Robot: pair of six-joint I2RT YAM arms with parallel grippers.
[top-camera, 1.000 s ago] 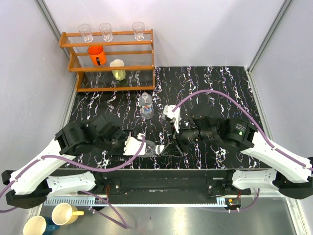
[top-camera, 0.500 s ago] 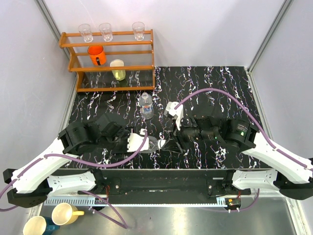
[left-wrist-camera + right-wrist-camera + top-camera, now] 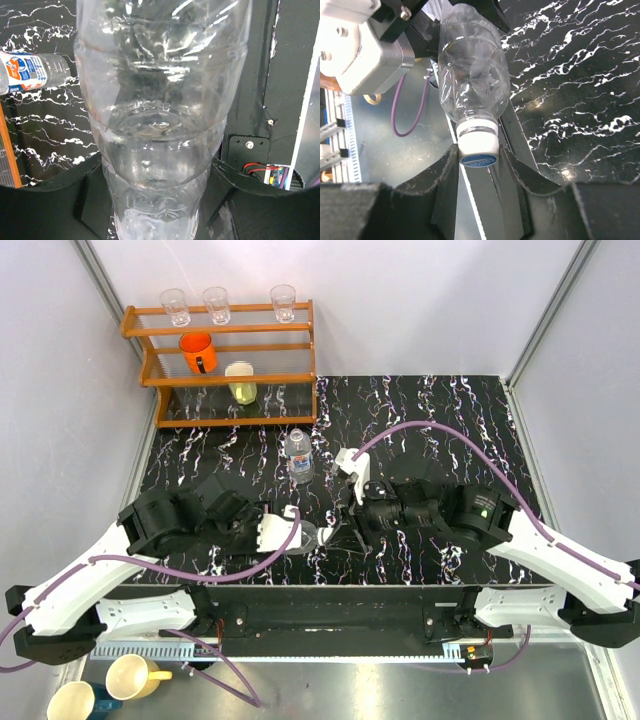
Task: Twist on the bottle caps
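Observation:
The white cap sits straight on the clear bottle's neck, so the robot's right gripper should go on turning the cap until it is tight, and then let go.
A clear wide bottle hangs on its side over the table's near edge between both arms. My left gripper is shut on its body; in the left wrist view the bottle fills the space between the black fingers. In the right wrist view my right gripper is shut on the white, blue-topped bottle cap, which sits on that bottle's neck. A narrower labelled bottle stands upright at mid-table and appears in the left wrist view.
A wooden rack at the back left carries clear glasses, an orange cup and a yellow cup. Two mugs sit below the table's near edge at the left. Purple cables loop over both arms.
The right arm has edged left toward the left gripper and its wrist has turned a little. Both grips are unchanged.

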